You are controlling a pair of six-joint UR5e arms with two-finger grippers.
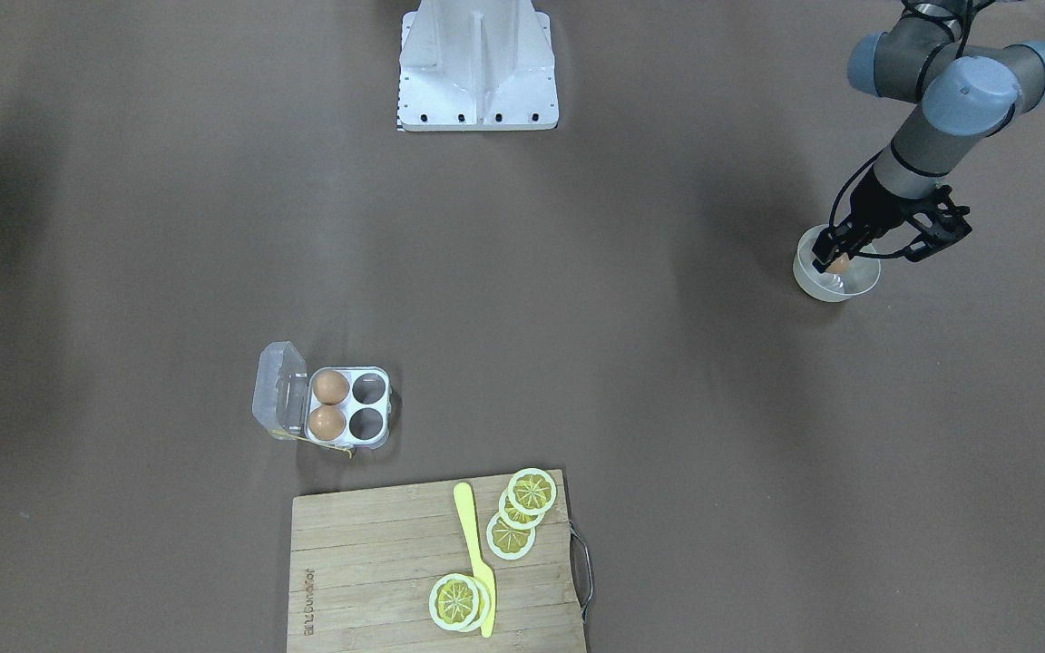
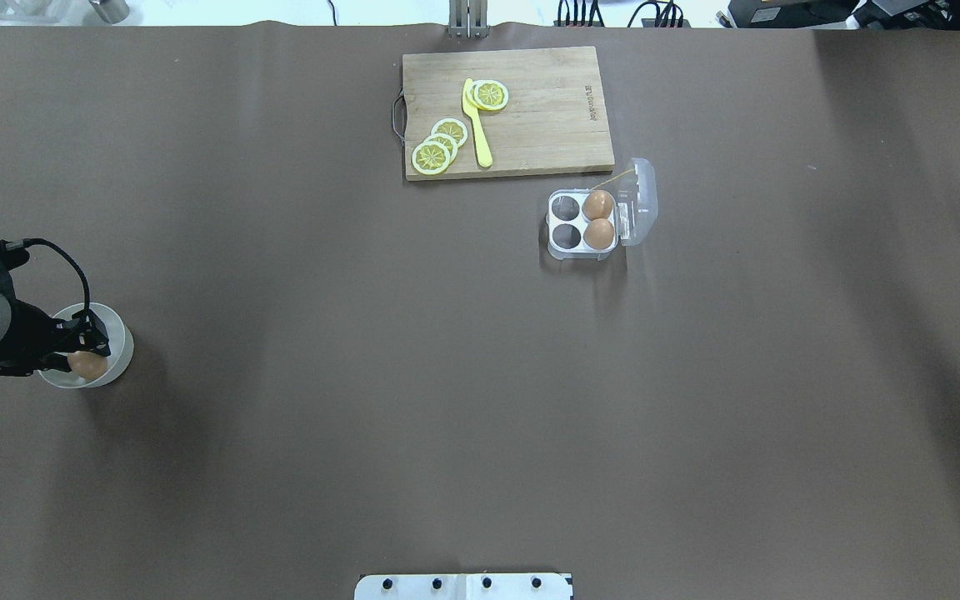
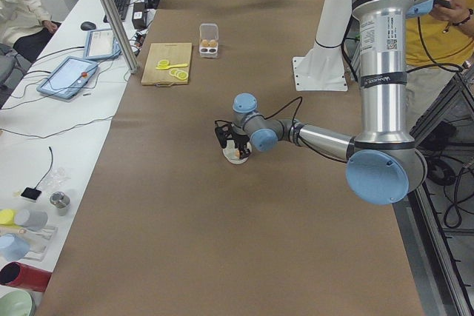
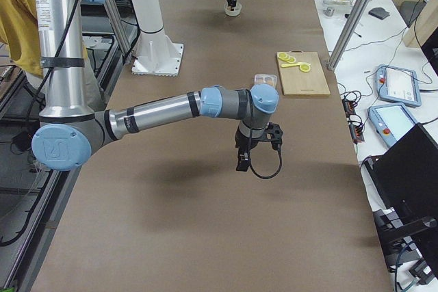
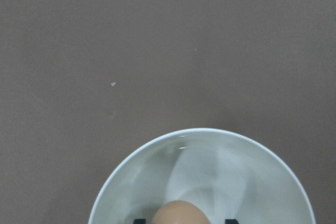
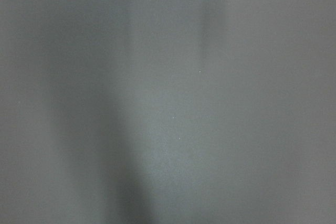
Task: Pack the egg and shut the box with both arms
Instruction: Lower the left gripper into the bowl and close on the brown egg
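My gripper will lift the light-brown egg out, and the bowl [image 1: 837, 287] should then stay put and be empty, because only plain white inside [image 5: 202, 166] shows around the egg.
The box [image 1: 347, 442] lies with its clear lid [image 1: 278, 394] swung open. Two brown eggs [image 1: 330, 387] [image 1: 327, 423] fill the cells beside the lid; the other two cells are empty. It also shows in the overhead view [image 2: 567, 254]. A third egg [image 1: 840, 266] lies in a round white bowl [image 1: 835, 292] at the table's left end. My left gripper [image 1: 835, 261] reaches into the bowl, its jaws open on either side of this egg [image 5: 181, 213] with small gaps. My right gripper [image 4: 243, 162] hangs over bare table, in the exterior right view only; I cannot tell its state.
A wooden cutting board [image 1: 368, 562] with lemon slices [image 1: 522, 512] and a yellow knife [image 1: 475, 553] lies beside the box. The white robot base [image 1: 477, 68] stands at the table's robot side. Brown table [image 2: 380, 358] stretches between bowl and box.
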